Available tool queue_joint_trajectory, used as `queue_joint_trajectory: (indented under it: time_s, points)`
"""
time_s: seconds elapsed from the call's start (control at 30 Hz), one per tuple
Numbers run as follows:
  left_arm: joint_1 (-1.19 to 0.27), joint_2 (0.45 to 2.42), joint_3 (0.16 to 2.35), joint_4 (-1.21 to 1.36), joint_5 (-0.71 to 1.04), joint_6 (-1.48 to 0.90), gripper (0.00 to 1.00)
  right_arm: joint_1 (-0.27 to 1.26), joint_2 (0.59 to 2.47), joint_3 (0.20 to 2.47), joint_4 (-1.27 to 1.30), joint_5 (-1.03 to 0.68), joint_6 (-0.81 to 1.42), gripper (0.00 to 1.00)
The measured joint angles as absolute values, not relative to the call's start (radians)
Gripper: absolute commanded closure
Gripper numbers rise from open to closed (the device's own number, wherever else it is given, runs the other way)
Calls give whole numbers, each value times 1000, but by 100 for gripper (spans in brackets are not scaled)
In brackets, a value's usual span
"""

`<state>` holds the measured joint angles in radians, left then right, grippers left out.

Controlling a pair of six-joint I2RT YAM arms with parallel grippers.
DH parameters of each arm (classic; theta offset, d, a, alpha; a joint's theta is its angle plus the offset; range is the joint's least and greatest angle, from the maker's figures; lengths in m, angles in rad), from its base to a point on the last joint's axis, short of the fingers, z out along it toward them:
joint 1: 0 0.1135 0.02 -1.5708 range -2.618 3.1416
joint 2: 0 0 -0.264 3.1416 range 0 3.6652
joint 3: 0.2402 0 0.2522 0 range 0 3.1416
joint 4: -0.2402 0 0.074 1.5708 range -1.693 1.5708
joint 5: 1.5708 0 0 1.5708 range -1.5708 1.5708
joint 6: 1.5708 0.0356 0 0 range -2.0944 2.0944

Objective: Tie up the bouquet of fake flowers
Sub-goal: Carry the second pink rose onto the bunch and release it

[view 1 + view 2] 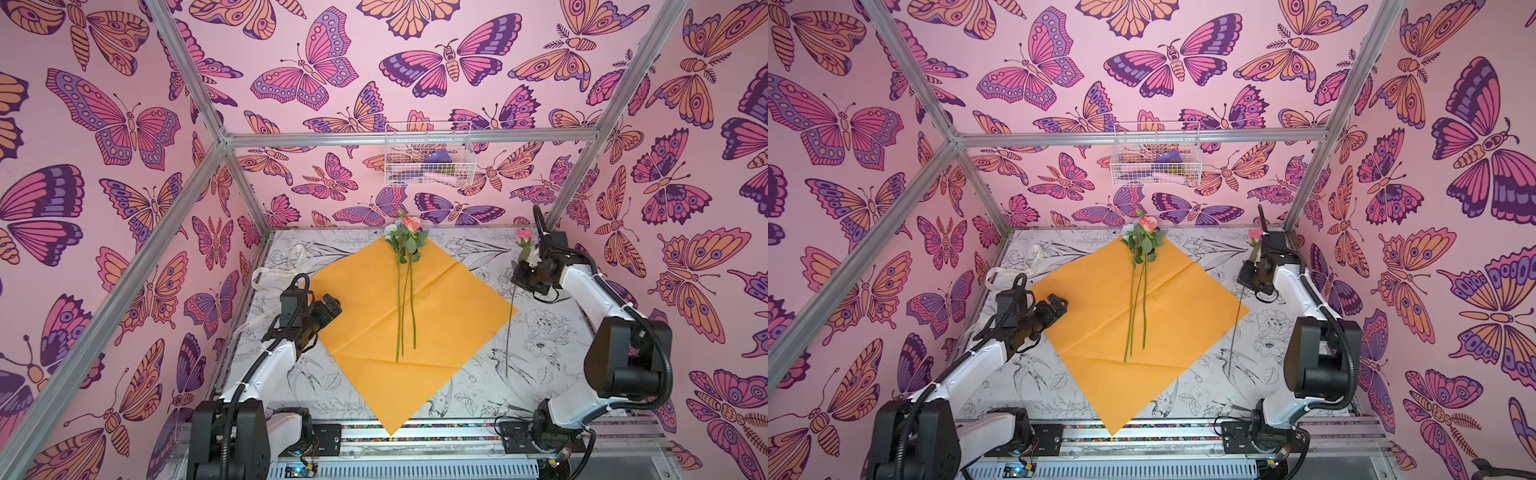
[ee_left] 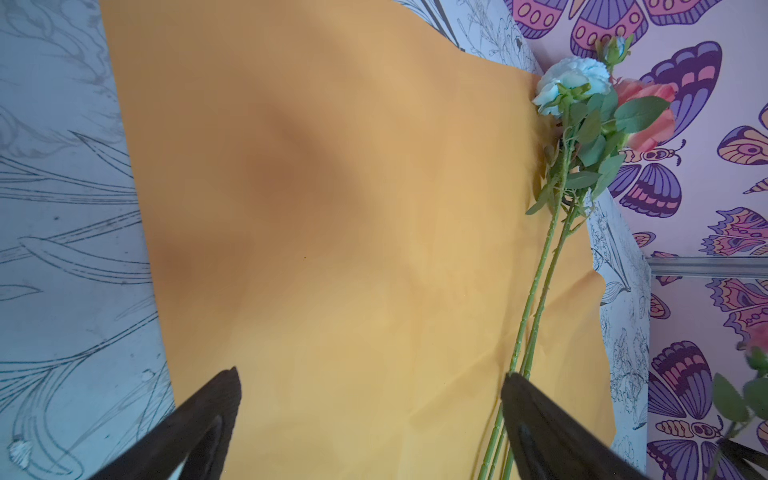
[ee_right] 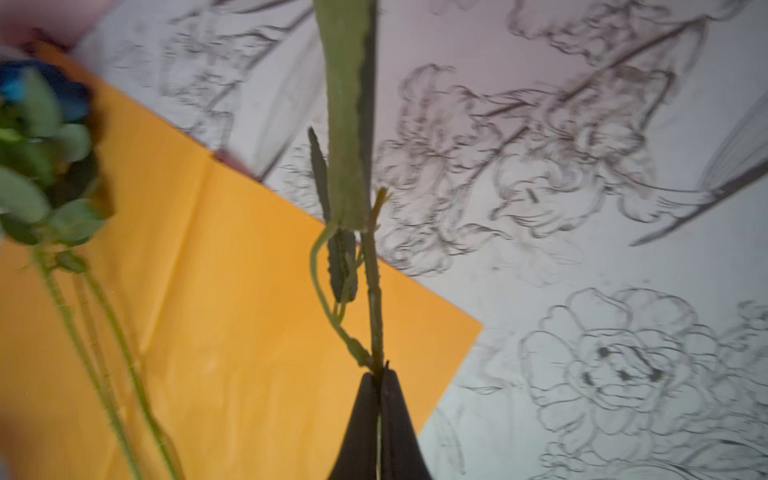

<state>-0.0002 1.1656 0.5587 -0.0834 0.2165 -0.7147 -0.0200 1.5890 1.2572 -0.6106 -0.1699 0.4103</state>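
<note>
The pink rose's bloom point(image 1: 524, 234) points the same way as the sheet's roses, so the robot's right gripper keeps carrying it until its stem lies along their stems point(image 1: 405, 292).
The bouquet of fake flowers lies unbundled. An orange paper sheet point(image 1: 436, 324) point(image 1: 1163, 324) point(image 2: 332, 208) point(image 3: 208, 291) is spread flat as a diamond on the table. Long-stemmed roses point(image 1: 405, 237) point(image 1: 1144, 235) point(image 2: 582, 95) point(image 3: 41, 166) lie down its middle, heads at the far corner. My right gripper point(image 1: 519, 268) point(image 1: 1250, 268) point(image 3: 380, 372) is shut on another pink rose's stem point(image 3: 376, 299), held raised right of the sheet, bloom point(image 1: 523, 235) point(image 1: 1255, 236) up and stem hanging down. My left gripper point(image 1: 332, 305) point(image 1: 1059, 303) point(image 2: 370, 374) hangs open over the sheet's left corner, holding nothing.
A cream lettered ribbon point(image 1: 274, 274) point(image 1: 1013, 272) lies on the table at the back left, beside the sheet. A white wire basket point(image 1: 428, 156) point(image 1: 1156, 156) hangs on the back wall. Butterfly-patterned walls and metal frame posts close in the table on three sides.
</note>
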Motion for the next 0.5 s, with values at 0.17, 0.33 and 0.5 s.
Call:
queue_joint_trajectory:
  time_s: [0.17,0.33,0.5]
  points:
    - [0,1166,558,-84,217,-715,0,195,1598,1268,-551,-199,476,100]
    - [0,1165,554,-83,220,-715,0,385,1699,1338,-475,-188,552,100]
    - [0,1161,546,-84,223,-715,0,502,1838,1470,-428,-163,599,100]
